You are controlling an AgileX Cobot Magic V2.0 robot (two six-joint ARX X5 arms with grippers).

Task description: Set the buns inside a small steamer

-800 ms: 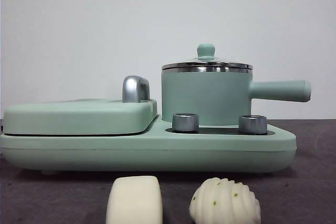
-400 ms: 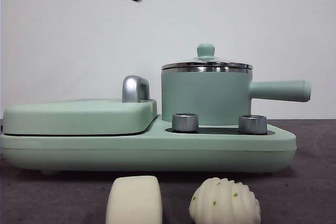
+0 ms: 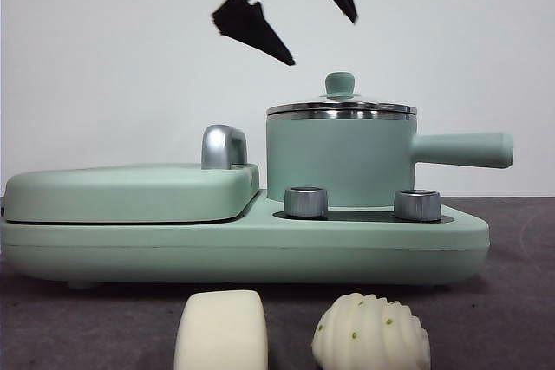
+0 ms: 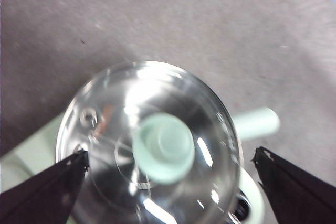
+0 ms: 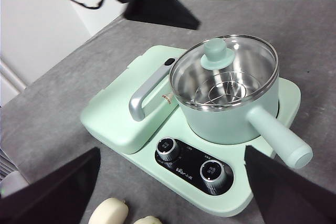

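The glass lid (image 3: 342,107) should come off in one piece and leave the pot in its place when the robot lifts the green knob, because a plain seam (image 3: 342,112) runs between the lid's rim and the pot's rim.
The small steamer (image 3: 338,158), a mint-green pot, stands on the right half of the cooker base with its glass lid on. Its green knob (image 3: 340,84) lies just below my left gripper (image 3: 323,41), which hangs open above the lid. In the left wrist view the lid knob (image 4: 164,148) lies between the spread jaws of the left gripper (image 4: 170,153). Two buns lie on the cloth in front of the base: a smooth block (image 3: 221,331) and a ridged one (image 3: 371,334). My right gripper (image 5: 172,150) is open, high above the front of the table and holding nothing.
The flat grill lid (image 3: 130,192) with its chrome handle (image 3: 224,146) fills the left half of the base. Two steel dials (image 3: 306,202) (image 3: 417,205) face front. The pot's straight handle (image 3: 464,150) sticks out to the right.
The left arm has swung from the top left corner rightward and down to hang over the pot lid. Buns and pot have not moved.
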